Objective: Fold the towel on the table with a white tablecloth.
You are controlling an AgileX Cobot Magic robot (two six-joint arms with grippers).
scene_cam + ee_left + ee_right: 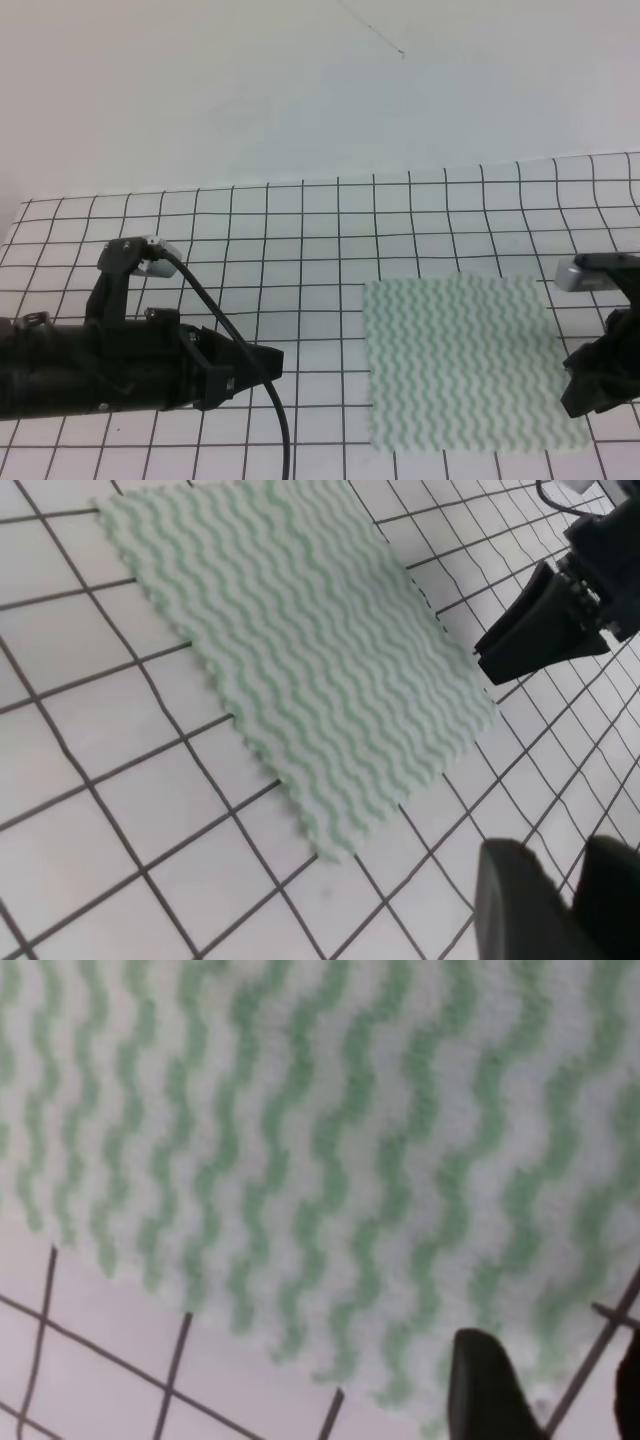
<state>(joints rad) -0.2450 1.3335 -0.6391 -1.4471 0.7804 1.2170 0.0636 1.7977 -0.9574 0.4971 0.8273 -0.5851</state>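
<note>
My gripper will make the front edge (480,448) fold over at a slant when it carries one corner of the towel toward the far edge, because my left gripper (255,366) is clear of the towel.
The towel (460,365), mint-green and white with wavy stripes, lies flat on the white tablecloth (300,220) that covers the table, right of centre. My right gripper (580,395) hangs low over the towel's right edge near its front corner. In the right wrist view its fingers (480,1385) stand apart over that edge, with nothing between them. My left gripper (272,360) points at the towel from about two grid squares to its left, its fingers (520,900) close together and empty. The left wrist view shows the whole towel (300,650) and the right gripper (490,660) beyond it.
A black cable (250,370) loops from the left arm down toward the front edge. The gridded cloth (120,810) is slightly wrinkled. A plain white wall (300,90) rises behind the table's far edge.
</note>
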